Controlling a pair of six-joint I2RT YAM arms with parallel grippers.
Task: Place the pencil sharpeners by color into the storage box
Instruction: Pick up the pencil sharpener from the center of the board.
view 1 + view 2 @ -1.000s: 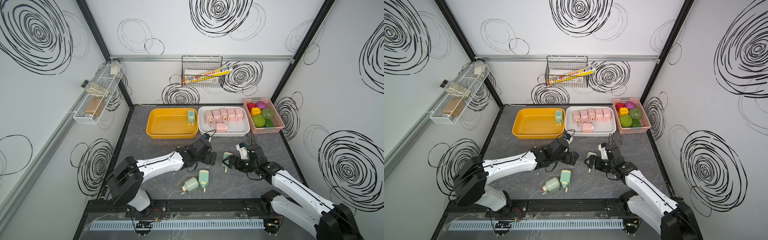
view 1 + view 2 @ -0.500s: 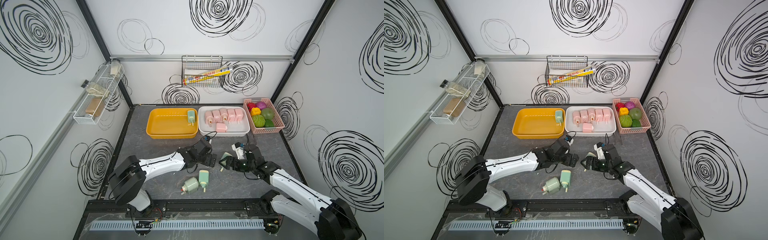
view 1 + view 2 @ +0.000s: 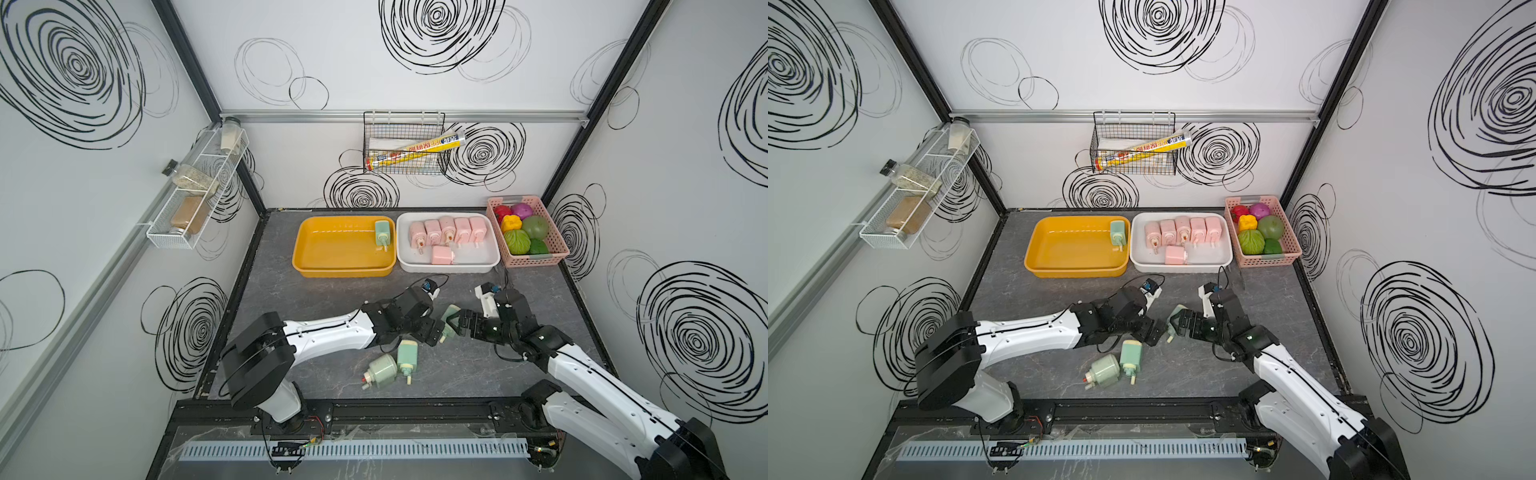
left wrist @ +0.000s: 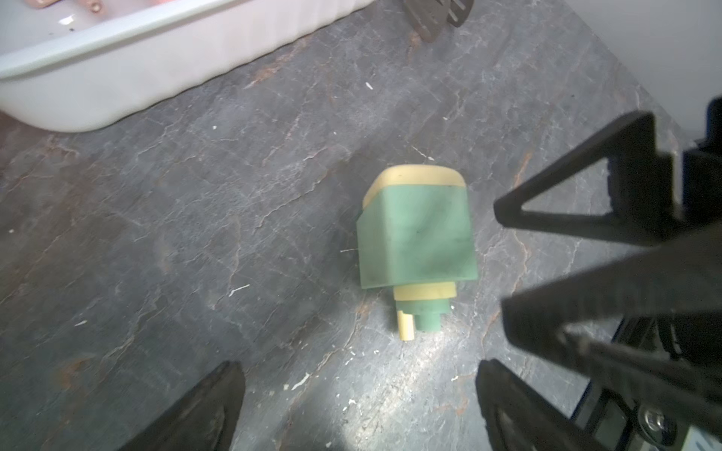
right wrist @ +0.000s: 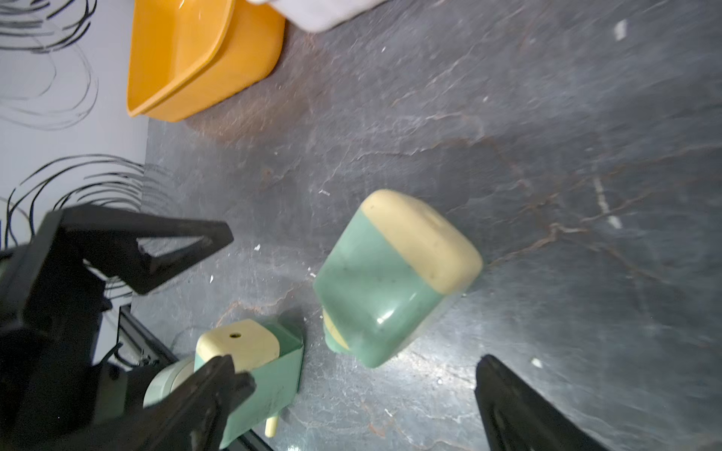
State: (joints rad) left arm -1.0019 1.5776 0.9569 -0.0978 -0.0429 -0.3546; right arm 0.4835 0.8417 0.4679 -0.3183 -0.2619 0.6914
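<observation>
My left gripper's open fingers are in line with the sharpener (image 4: 417, 244) between my grippers, so I keep moving forward until they are around its green body (image 4: 430, 233).
A mint green pencil sharpener (image 3: 449, 316) (image 4: 414, 234) (image 5: 390, 281) lies on the table between my two grippers. My left gripper (image 3: 435, 331) (image 4: 357, 394) is open just to its left. My right gripper (image 3: 462, 323) (image 5: 363, 394) is open just to its right. Neither holds anything. Two more green sharpeners (image 3: 407, 353) (image 3: 380, 370) lie closer to the front edge. The yellow storage tray (image 3: 343, 272) holds one green sharpener (image 3: 382, 233). The white storage tray (image 3: 446, 268) holds several pink sharpeners (image 3: 446, 230).
A pink basket (image 3: 534, 259) of toy fruits and vegetables stands at the back right beside the white tray. A wire basket (image 3: 405, 143) hangs on the back wall and a wire shelf (image 3: 195, 199) with jars on the left wall.
My left gripper has moved right and forward, close up to the green sharpener. My right gripper has edged back right, away from it. The sharpener has turned and been nudged slightly left.
</observation>
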